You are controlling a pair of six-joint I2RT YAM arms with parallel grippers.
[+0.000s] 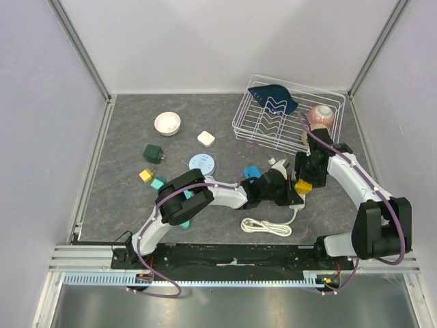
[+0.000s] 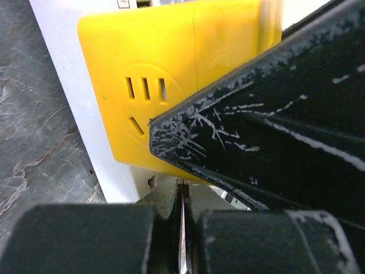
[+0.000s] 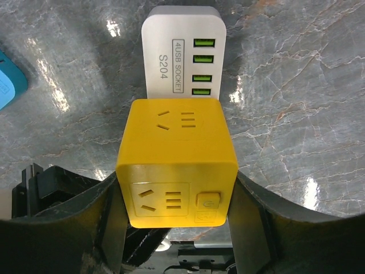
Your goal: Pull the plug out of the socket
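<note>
The left gripper's fingers are closed together, empty, by the white socket's end [image 2: 128, 190], so they should open and grip the socket's sides [image 2: 104, 154] before the right gripper pulls the plug.
A yellow cube plug [image 1: 303, 186] with outlets on its faces sits against a white USB socket block marked S204 [image 3: 182, 51]. My right gripper [image 3: 175, 191] is shut on the yellow cube [image 3: 177, 160], one finger on each side. In the top view the right gripper [image 1: 305, 176] stands over it. My left gripper [image 1: 281, 189] reaches in from the left. In the left wrist view its fingers are shut together [image 2: 182, 184], tips right at the lower edge of the yellow cube [image 2: 171, 68] beside the white block [image 2: 63, 74]. I see nothing between them.
A coiled white cable [image 1: 266, 226] lies in front of the grippers. A wire rack [image 1: 287, 119] with a dark blue item and a pink bowl [image 1: 321, 115] stands at the back right. A white bowl [image 1: 167, 124], a round blue device [image 1: 202, 164] and several small blocks lie to the left.
</note>
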